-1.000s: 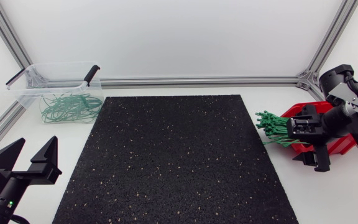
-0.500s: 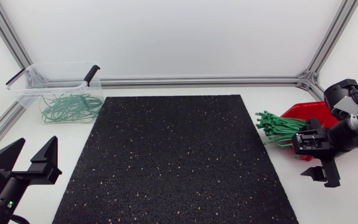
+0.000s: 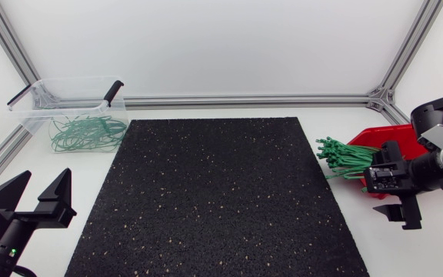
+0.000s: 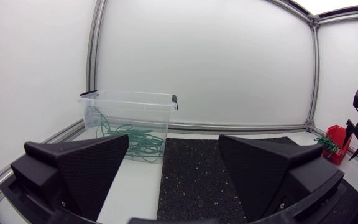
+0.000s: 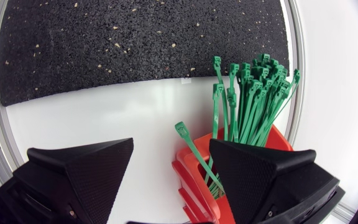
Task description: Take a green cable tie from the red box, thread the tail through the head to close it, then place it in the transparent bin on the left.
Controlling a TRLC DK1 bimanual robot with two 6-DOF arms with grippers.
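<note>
The bundle of cable ties sticks out of the red box in straight pieces. A single green cable tie should stay almost straight when I carry it by its head.
The red box stands at the table's right edge, and a bundle of green cable ties fans out of it towards the black mat. My right gripper hovers just in front of the box, open and holding nothing. In the right wrist view its right finger is over the red box and its left over bare white table; the green ties lie ahead and one single tie sticks out sideways. My left gripper stands open and empty at the front left. The transparent bin at the back left holds looped green ties.
The black mat covers the table's middle. Aluminium frame rails run along the back and sides. In the left wrist view the bin is ahead of the open gripper, with the red box far off across the mat.
My right gripper has drawn back from over the ties towards the front right, still empty. The left arm has not moved.
</note>
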